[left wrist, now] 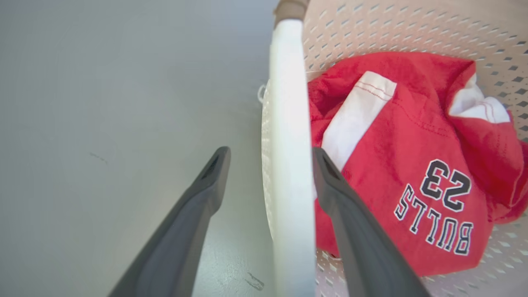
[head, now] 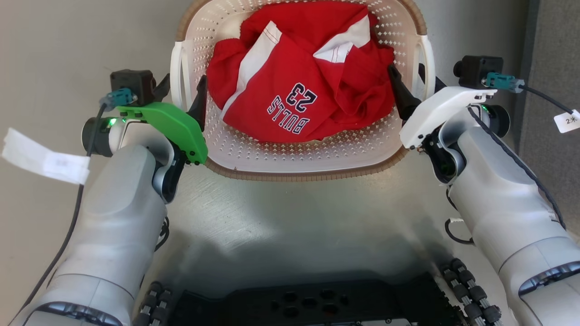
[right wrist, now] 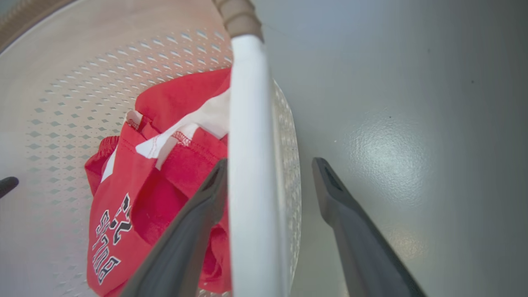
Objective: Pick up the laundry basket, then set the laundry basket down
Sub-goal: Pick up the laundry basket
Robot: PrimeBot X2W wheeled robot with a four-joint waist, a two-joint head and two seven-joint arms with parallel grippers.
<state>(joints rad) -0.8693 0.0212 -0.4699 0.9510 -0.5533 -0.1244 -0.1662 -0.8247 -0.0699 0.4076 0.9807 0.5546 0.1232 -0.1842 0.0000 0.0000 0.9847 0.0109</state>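
My gripper will lift the laundry basket, and the white handle will stay in line with its rim, because the handle runs straight into the laundry basket's brown rim band.
The laundry basket, cream-white and perforated with a brown rim band, stands ahead of me on the grey floor. A crumpled red jersey lies inside it. My left gripper is open and straddles the basket's white left handle. One finger is inside against the handle and the other stands apart outside. My right gripper is open astride the right handle in the same way. Its inner finger touches the handle and its outer finger is clear of it.
My black wheeled base fills the bottom of the head view. A dark grey panel runs along the right side. Paper tags hang from the wrist cables, one at the left and one at the right. Bare grey floor lies around the basket.
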